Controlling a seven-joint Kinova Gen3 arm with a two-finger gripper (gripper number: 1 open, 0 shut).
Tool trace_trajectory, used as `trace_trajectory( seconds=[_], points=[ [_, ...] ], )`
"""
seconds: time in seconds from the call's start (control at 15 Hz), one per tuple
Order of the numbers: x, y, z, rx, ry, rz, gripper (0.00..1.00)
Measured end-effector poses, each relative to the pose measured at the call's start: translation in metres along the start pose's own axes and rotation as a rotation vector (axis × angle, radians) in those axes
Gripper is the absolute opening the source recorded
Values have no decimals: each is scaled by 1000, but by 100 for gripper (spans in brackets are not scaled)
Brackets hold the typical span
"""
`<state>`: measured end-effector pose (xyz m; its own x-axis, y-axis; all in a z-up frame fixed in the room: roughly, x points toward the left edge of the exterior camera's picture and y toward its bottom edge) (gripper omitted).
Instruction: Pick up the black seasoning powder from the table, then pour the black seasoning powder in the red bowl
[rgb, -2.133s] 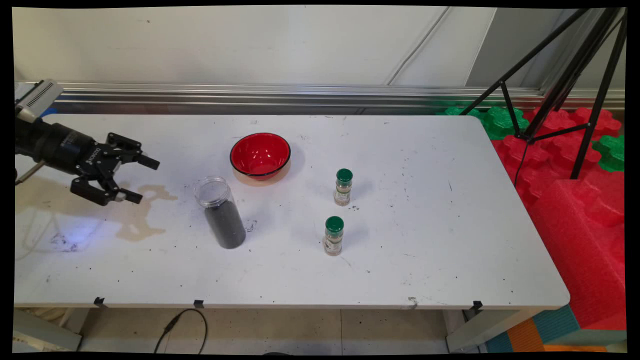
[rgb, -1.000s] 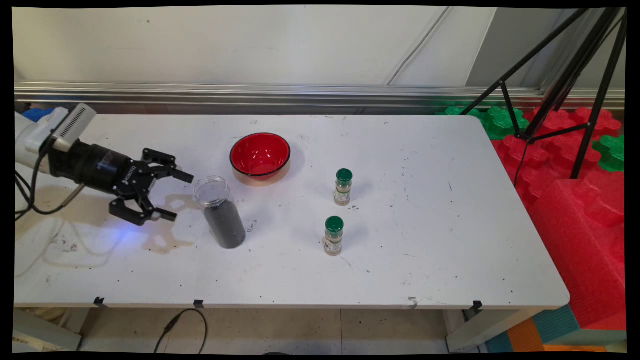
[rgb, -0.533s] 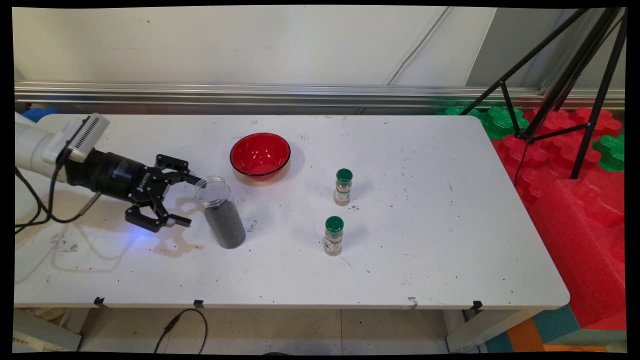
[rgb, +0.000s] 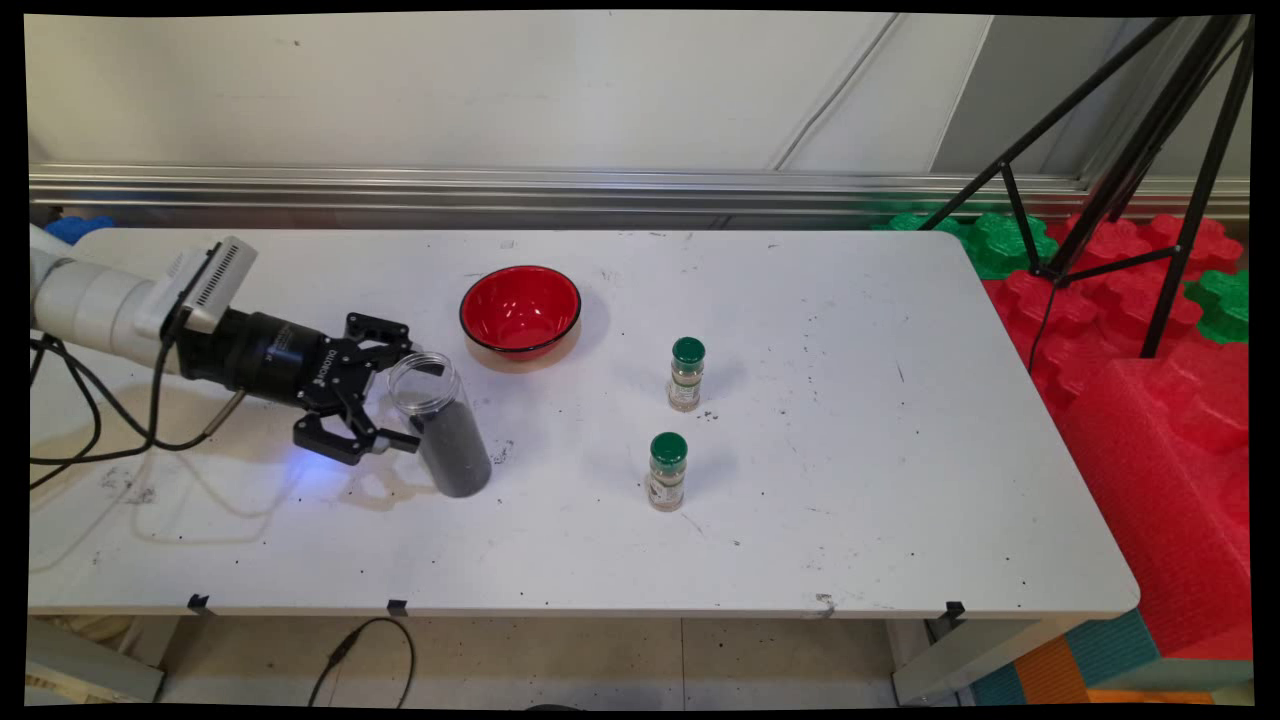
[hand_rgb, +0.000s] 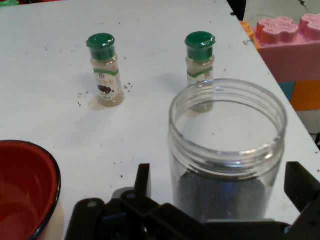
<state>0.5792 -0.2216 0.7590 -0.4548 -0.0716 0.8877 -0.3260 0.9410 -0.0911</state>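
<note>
The dark grains are well below the clear jar's opening, so they will spill out only when I tip the jar far over.
A clear lidless jar about three-quarters full of dark grains stands upright left of the table's middle. My gripper reaches in level from the left, open, with one finger on each side of the jar's upper part; I cannot tell whether they touch it. In the hand view the jar rises between the fingertips, its open mouth just ahead of the gripper. A red bowl sits just behind the jar, and in the hand view the red bowl lies at lower left.
Two small spice shakers with green caps stand right of the jar, one farther back and one nearer; the hand view shows one shaker and the other shaker beyond the jar. Red and green foam blocks and a black tripod stand right of the table.
The gripper has travelled right across the table from its left edge to the jar, staying open; its fingers now flank the jar. Jar, bowl and shakers have not moved.
</note>
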Motion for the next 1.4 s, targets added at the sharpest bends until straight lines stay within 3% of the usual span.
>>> trace_trajectory(
  seconds=[0.87,0.93,1.4],
  points=[
    [-3,-9,21,-9,15,-13,100],
    [-3,-9,21,-13,16,-15,0],
    [8,-12,19,-19,17,-41,0]
  ],
)
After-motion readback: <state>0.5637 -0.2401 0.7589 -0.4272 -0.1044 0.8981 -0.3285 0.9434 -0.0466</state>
